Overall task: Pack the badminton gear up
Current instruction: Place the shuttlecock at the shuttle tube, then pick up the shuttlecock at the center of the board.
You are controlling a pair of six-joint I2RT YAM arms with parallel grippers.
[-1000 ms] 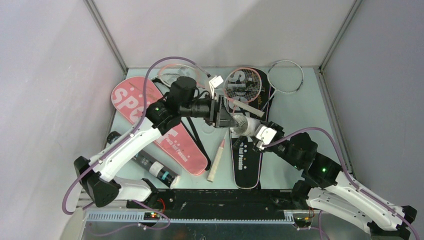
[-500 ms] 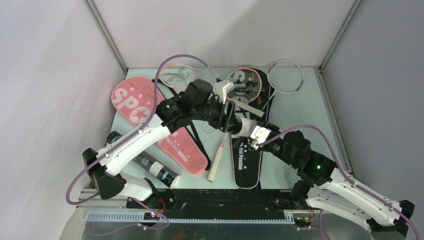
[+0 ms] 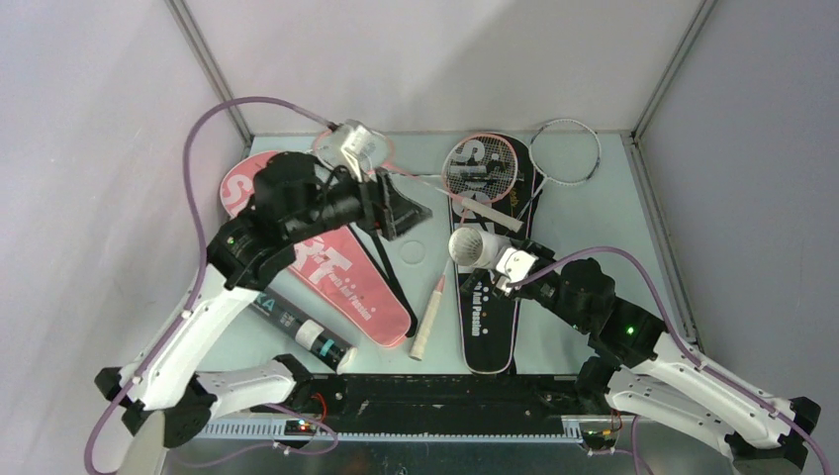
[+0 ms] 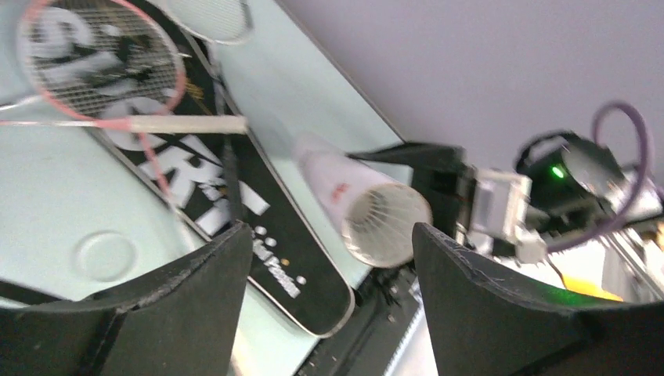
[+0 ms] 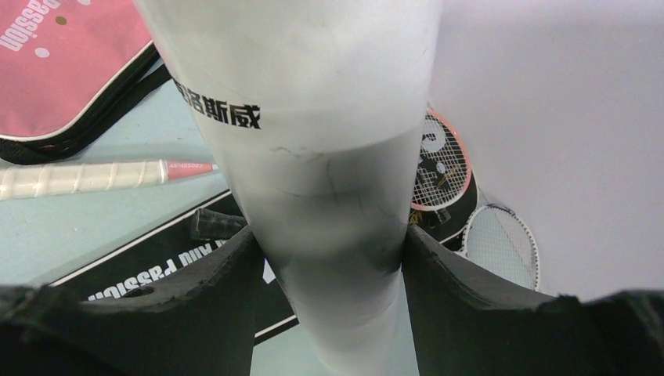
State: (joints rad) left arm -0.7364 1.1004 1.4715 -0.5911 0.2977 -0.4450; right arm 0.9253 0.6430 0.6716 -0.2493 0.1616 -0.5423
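The robot's empty left gripper has the open end of the white shuttle tube (image 3: 468,246) facing it, so the right gripper should carry on holding the tube there until the left gripper brings a shuttlecock.
My right gripper (image 3: 500,259) (image 5: 330,235) is shut on a white shuttle tube (image 3: 467,244) (image 5: 313,117), held above the black SPORT cover (image 3: 490,317). In the left wrist view the tube (image 4: 337,180) points its open end at the camera, with shuttlecock feathers (image 4: 387,223) inside. My left gripper (image 3: 399,210) (image 4: 330,229) hangs open and empty, left of the tube and apart from it. The pink cover (image 3: 336,277) lies under the left arm. A pink-headed racket (image 3: 482,168) and a white-headed racket (image 3: 566,150) rest at the back.
A black shuttle tube (image 3: 297,327) with a white end lies at the near left. A round lid (image 3: 414,250) sits on the table between the covers. A white racket grip (image 3: 427,322) lies between them too. Grey walls close in left, right and behind.
My left gripper has drawn back leftward from the tube's open end and its jaws have spread wider. The right gripper has kept its hold on the white tube, shifting slightly left.
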